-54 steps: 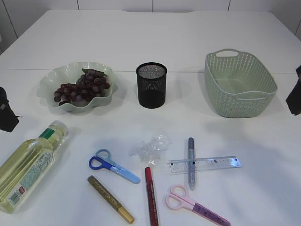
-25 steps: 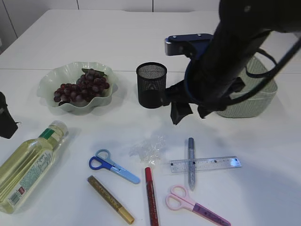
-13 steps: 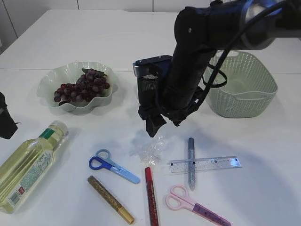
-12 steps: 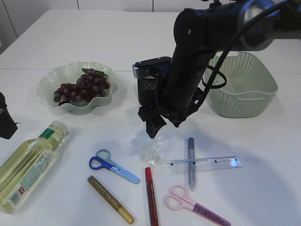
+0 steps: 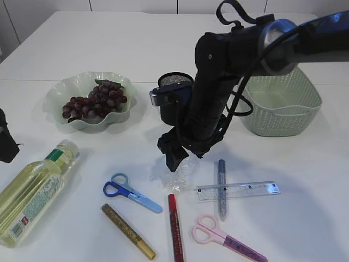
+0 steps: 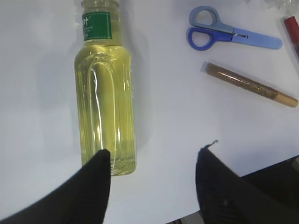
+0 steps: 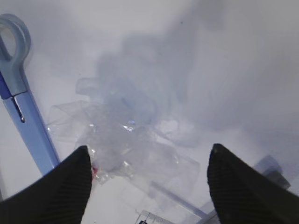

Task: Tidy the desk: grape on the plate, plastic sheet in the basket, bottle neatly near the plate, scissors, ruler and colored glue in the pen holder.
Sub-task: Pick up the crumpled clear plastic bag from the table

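The crumpled plastic sheet has raised creases running through it, so I expect it to bunch up into a heap with flared edges when I lift it.
The crumpled clear plastic sheet lies mid-table. My right gripper hangs just above it, open; in the right wrist view the plastic sheet sits between the spread fingers of the gripper, apart from both. My left gripper is open and empty over the base of the lying bottle. The grapes rest on the green plate. Blue scissors, pink scissors, a ruler and gold, red and silver glue pens lie in front.
The black mesh pen holder stands behind the right arm, partly hidden by it. The green basket sits at the back right. The bottle lies at the front left, near the table edge.
The right arm swung in from the right and came down over the plastic sheet, its jaws widening. The left gripper and all objects stayed put.
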Controlling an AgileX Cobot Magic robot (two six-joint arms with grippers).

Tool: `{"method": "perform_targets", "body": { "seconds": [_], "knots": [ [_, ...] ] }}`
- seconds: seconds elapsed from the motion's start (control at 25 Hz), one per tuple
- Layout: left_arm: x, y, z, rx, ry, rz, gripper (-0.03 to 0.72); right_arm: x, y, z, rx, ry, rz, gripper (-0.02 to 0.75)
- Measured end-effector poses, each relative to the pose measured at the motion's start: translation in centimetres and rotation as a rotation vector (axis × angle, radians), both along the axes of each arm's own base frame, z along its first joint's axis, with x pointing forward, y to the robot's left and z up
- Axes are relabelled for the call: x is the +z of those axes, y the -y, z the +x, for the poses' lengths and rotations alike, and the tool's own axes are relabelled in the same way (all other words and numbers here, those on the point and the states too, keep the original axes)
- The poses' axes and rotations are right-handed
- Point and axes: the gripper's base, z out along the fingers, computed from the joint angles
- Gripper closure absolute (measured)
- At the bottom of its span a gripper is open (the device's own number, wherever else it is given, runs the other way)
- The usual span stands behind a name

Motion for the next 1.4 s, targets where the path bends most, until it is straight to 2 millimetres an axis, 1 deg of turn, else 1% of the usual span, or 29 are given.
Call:
{"method": "perform_targets", "body": {
  "seconds": [0.32,0.48,0.56,0.64,0.84,0.96,1.12,1.24,1.4],
  "knots": [
    [0.0,0.0,0.0,0.0,-0.002,0.001,0.264,-2.6,-0.4,0.1,0.002,-0.065,0.006,0.142],
    [0.0,0.0,-0.1,-0.001,-0.007,0.001,0.264,-2.9,-0.5,0.1,-0.001,-0.073,0.011,0.172],
    [0.0,0.0,-0.1,-0.001,-0.009,0.002,0.264,-2.9,-0.5,0.1,-0.001,-0.073,0.011,0.217],
    [0.0,0.0,-0.1,-0.001,-0.01,0.002,0.264,-2.9,-0.5,0.1,-0.002,-0.074,0.013,0.283],
    [0.0,0.0,-0.1,-0.001,-0.012,0.003,0.264,-2.9,-0.5,0.0,-0.002,-0.079,0.012,0.498],
    [0.0,0.0,-0.1,-0.001,-0.013,0.001,0.264,-2.8,-0.5,0.0,0.001,-0.087,0.01,0.578],
    [0.0,0.0,-0.1,-0.001,-0.013,0.001,0.264,-2.6,-0.5,0.0,0.004,-0.093,0.009,0.619],
    [0.0,0.0,-0.1,-0.001,-0.013,0.001,0.265,-1.6,-0.5,-0.1,0.007,-0.073,0.016,0.625],
    [0.0,0.0,-0.1,-0.001,-0.013,0.001,0.265,0.2,-0.3,-0.2,0.011,-0.042,0.029,0.627]
  ]
}}
